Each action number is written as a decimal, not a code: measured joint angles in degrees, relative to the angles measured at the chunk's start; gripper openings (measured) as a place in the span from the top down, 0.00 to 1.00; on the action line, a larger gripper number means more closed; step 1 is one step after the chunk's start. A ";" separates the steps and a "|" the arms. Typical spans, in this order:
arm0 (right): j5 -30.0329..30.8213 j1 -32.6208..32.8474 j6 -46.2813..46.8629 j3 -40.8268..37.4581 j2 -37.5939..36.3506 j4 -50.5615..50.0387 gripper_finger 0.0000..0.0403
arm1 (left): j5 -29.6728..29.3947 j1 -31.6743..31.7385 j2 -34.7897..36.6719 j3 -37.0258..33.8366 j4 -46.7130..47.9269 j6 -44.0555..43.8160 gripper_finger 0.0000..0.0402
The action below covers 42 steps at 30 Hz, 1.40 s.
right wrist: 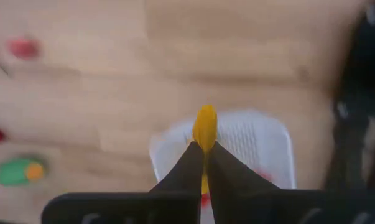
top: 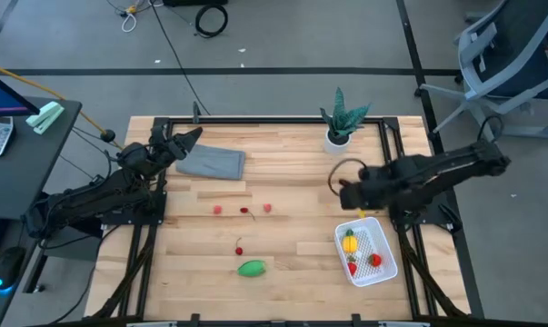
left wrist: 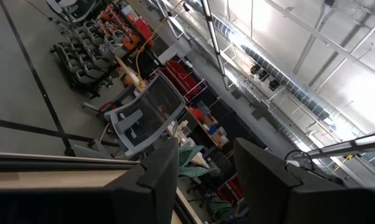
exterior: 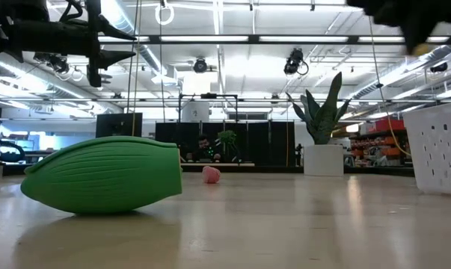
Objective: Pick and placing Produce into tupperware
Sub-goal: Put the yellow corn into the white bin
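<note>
I should keep lowering the slim yellow piece, which my right gripper holds tip-down toward the open tupperware, until it gets near the clear bottom inside the tupperware, and then let go.
The white tupperware sits at the table's near right. In it lie a yellow-orange piece and two red pieces. My right gripper hangs shut above the basket's far edge, pointing down. Its fingertips hold the yellow corn. A green oval piece, a small red one, two pink ones and another red one lie on the wood. My left gripper waits open at the far left, raised over a grey cloth.
A grey folded cloth lies at the far left under my left gripper. A spiky potted plant stands at the far edge, just beyond my right arm. Bare wood stretches between the loose pieces and the basket. A black frame borders the table.
</note>
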<state>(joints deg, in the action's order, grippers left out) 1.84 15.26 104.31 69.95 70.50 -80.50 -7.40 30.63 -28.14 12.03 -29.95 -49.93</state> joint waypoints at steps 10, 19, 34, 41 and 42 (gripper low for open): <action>-11.08 11.48 12.94 -0.04 10.35 3.64 0.97 | -0.04 0.00 -0.02 0.00 0.00 0.20 0.60; -14.87 14.14 14.25 -1.53 17.46 5.80 0.97 | -0.04 0.00 0.00 0.00 0.00 0.18 0.60; -16.53 14.13 19.44 -25.12 13.72 34.06 0.95 | -0.02 0.00 -0.02 0.00 -0.02 -0.54 0.60; -16.54 14.13 17.69 -25.22 13.70 34.21 0.88 | -0.02 0.07 0.00 0.00 -0.01 -0.44 0.60; -16.54 14.13 17.58 -25.22 13.70 34.30 0.86 | -0.02 0.07 -0.01 0.00 -0.02 -0.44 0.60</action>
<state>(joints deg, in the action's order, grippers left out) -14.70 29.39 121.89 44.73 84.20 -46.20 -7.42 30.70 -28.15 12.03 -29.98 -50.37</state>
